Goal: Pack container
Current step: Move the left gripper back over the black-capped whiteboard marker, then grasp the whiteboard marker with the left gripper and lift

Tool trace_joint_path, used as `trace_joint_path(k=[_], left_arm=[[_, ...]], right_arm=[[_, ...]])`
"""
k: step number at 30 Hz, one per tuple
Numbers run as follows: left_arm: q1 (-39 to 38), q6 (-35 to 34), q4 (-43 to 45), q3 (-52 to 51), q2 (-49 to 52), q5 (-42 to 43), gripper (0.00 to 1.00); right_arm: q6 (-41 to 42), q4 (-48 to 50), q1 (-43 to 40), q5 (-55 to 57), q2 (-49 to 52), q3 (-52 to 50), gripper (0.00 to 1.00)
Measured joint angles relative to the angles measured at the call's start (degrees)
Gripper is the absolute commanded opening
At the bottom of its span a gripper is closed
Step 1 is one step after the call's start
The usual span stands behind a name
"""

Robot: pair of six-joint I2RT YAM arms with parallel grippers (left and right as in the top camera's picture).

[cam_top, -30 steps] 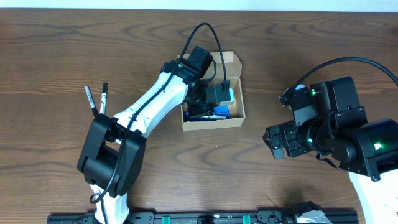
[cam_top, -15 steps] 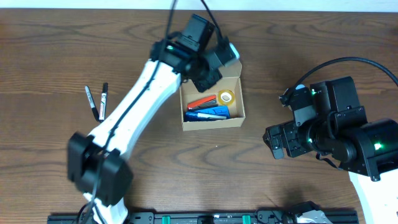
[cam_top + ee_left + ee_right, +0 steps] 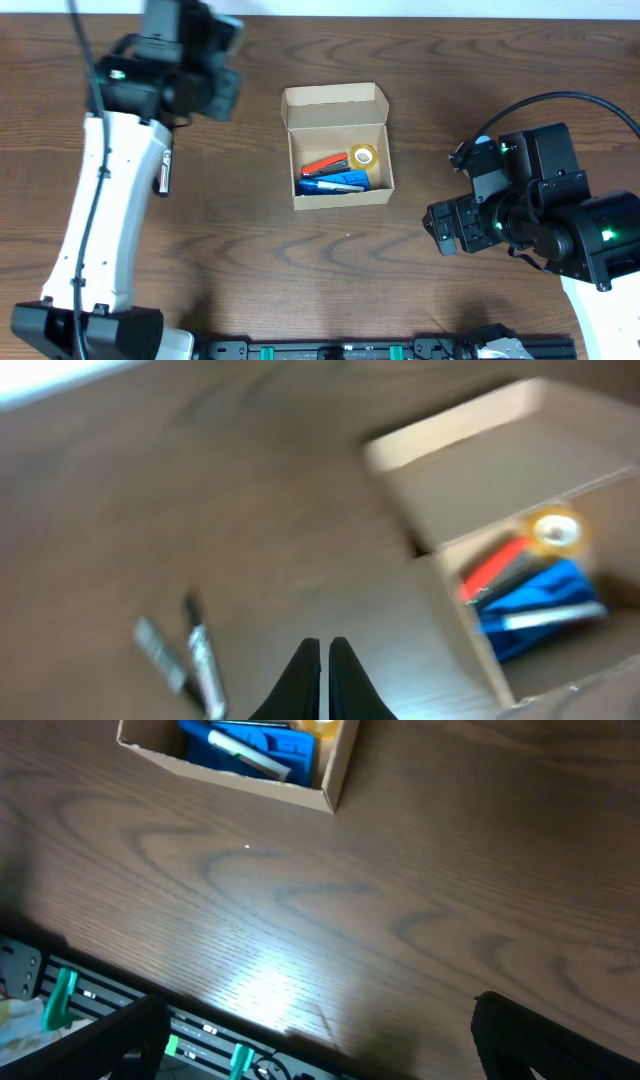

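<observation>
My left gripper is approaching the marker nearer the container [image 3: 206, 665], whose black cap lies clear of its neighbour, and should continue toward that cap [image 3: 193, 609] and open above it.
The tan cardboard container [image 3: 339, 194] stands open at the table's middle, its flap lid [image 3: 335, 101] upright at the back. Inside lie a red stapler [image 3: 325, 164], blue items [image 3: 335, 182] and a yellow tape roll [image 3: 364, 155]. My left gripper [image 3: 205, 85] is raised at the upper left, away from the box, blurred. In the left wrist view its fingers [image 3: 325, 650] are shut and empty, with two markers [image 3: 200, 660] on the table to the lower left and the container [image 3: 440, 590] to the right. My right gripper [image 3: 445, 225] is wide open and empty [image 3: 320, 1040], right of the box [image 3: 330, 780].
One loose marker [image 3: 163, 178] peeks out beside the left arm's white link in the overhead view. A black rail with green clips [image 3: 60, 1000] runs along the table's front edge.
My left arm has lifted out of the container and swung to the upper left, uncovering the contents. The right arm has not moved.
</observation>
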Motion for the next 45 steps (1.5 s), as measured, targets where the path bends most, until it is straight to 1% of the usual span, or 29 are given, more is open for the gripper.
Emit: trace_joint_path(k=[5,8,13,15,17,18,19,20,24,31,39,45], left_arm=[[7.87,-6.05,-0.26,-0.02,2.43,-1.38,0.06],[10.93,-8.26,-0.31,-0.02,4.76,-1.79,0.06],[13.03,-10.05,0.52,-0.35,10.88,-2.23,0.06],[13.09,-10.12,1.01,-0.92,13.81,-2.23,0.09],[13.07,-9.90,1.73,-1.53,17.14,-2.21,0.15],[13.07,-9.75,1.84,-1.73,18.53,-2.23,0.21],[13.07,-9.35,1.97,-1.86,20.04,-2.23,0.24],[13.07,-9.27,2.14,-1.97,21.44,-2.23,0.26],[13.16,-8.28,2.16,-2.62,25.22,-2.25,0.27],[15.28,-7.89,2.45,-4.37,26.47,-2.21,0.25],[19.23,-7.10,5.16,-7.78,26.47,-1.99,0.30],[19.34,-6.38,8.98,-11.98,26.47,-1.29,0.36]], right_arm=[[0.00,0.00,0.00,0.00,0.00,0.00,0.99],[0.00,-0.02,0.00,0.00,0.00,0.00,0.99],[0.00,-0.02,0.00,0.00,0.00,0.00,0.99],[0.00,-0.02,0.00,0.00,0.00,0.00,0.99],[0.00,0.00,0.00,0.00,0.00,0.00,0.99],[0.00,0.00,0.00,0.00,0.00,0.00,0.99],[0.00,-0.02,0.00,0.00,0.00,0.00,0.99],[0.00,-0.02,0.00,0.00,0.00,0.00,0.99],[0.00,0.00,0.00,-0.02,0.00,0.00,0.99],[0.00,-0.02,0.00,0.00,0.00,0.00,0.99],[0.00,-0.02,0.00,0.00,0.00,0.00,0.99],[0.00,-0.02,0.00,0.00,0.00,0.00,0.99]])
